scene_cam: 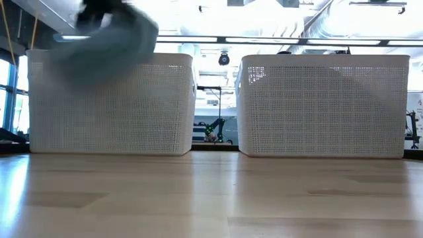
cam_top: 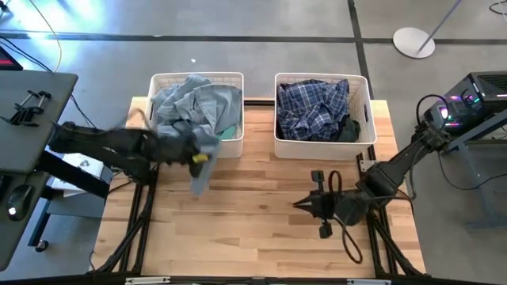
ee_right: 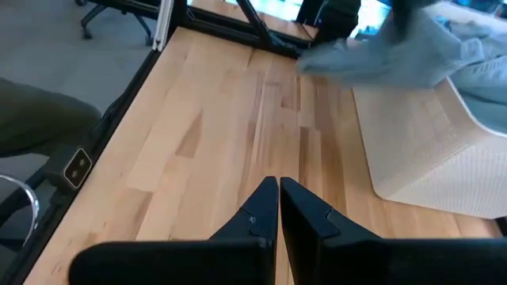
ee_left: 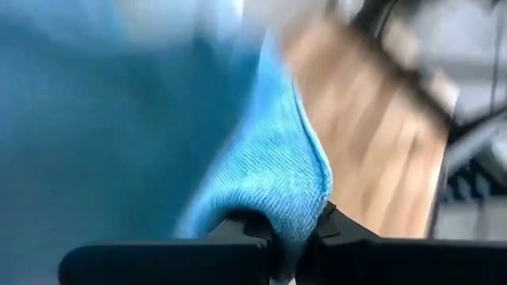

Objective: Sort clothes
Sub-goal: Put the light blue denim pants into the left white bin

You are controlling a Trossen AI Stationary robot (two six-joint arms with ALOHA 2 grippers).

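The blue-grey garment's end [cam_top: 200, 180] hangs outside the basket with the teal piece, so my left gripper should lift it over the basket's rim and put it inside.
My left gripper [cam_top: 196, 155] is shut on a blue-grey garment [cam_top: 200, 176] just in front of the left white basket [cam_top: 234, 79], near the middle of its front side. In the low view the garment [scene_cam: 112, 36] shows high up, in front of that basket's upper wall. The left basket holds grey-blue denim [cam_top: 194, 101] and a teal piece [cam_top: 231, 131]. The right basket [cam_top: 362, 79] holds navy-white plaid [cam_top: 315, 107] and a black piece [cam_top: 349, 128]. My right gripper [cam_top: 303, 204] is shut and empty over the table's near right part. My left gripper pinches a bunched fold of the blue-grey garment [ee_left: 295, 207] between its two fingers [ee_left: 238, 228]. The garment is lifted clear of the table; one end hangs down toward the near side [cam_top: 198, 186], and the rest reaches back toward the left basket.
Bare wood [cam_top: 253, 222] lies in front of both baskets. The two baskets stand side by side at the table's far edge. Black clamps and a cable [cam_top: 326, 190] lie by the left arm. A dark side table [cam_top: 32, 119] stands to the left.
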